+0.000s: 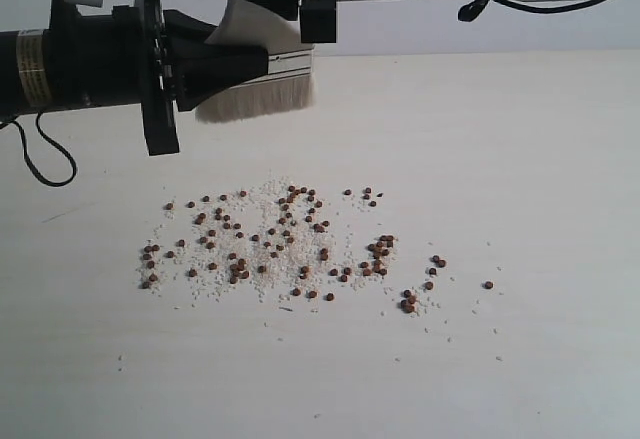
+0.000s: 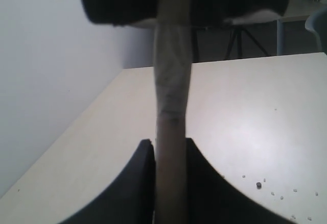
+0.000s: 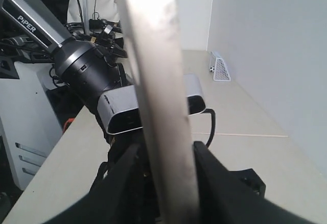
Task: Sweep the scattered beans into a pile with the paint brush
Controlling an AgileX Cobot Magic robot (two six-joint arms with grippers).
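Observation:
Both of the robot's grippers are on the paint brush (image 1: 262, 97), so the left gripper should open and move away before the right gripper takes the paint brush toward the stray beans (image 1: 428, 285).
The paint brush (image 1: 258, 97) hangs above the table's far side, cream bristles pointing down, clear of the surface. My left gripper (image 1: 255, 64) reaches in from the left and is shut on the paint brush (image 2: 171, 106), a jaw on each flat side. From above, my right gripper (image 1: 318, 21) is also shut on the paint brush (image 3: 158, 81) near its handle. The beans (image 1: 285, 244) lie scattered in a wide patch among white grains, nearer the camera than the brush. No gathered pile is in view. One bean (image 2: 259, 184) shows in the left wrist view.
A few stray beans (image 1: 437, 261) and one lone bean (image 1: 488, 285) lie right of the patch. A black cable (image 1: 45, 159) loops under the left arm. The table (image 1: 520, 139) is pale and bare to the right. Equipment racks (image 3: 30, 81) stand beyond its edge.

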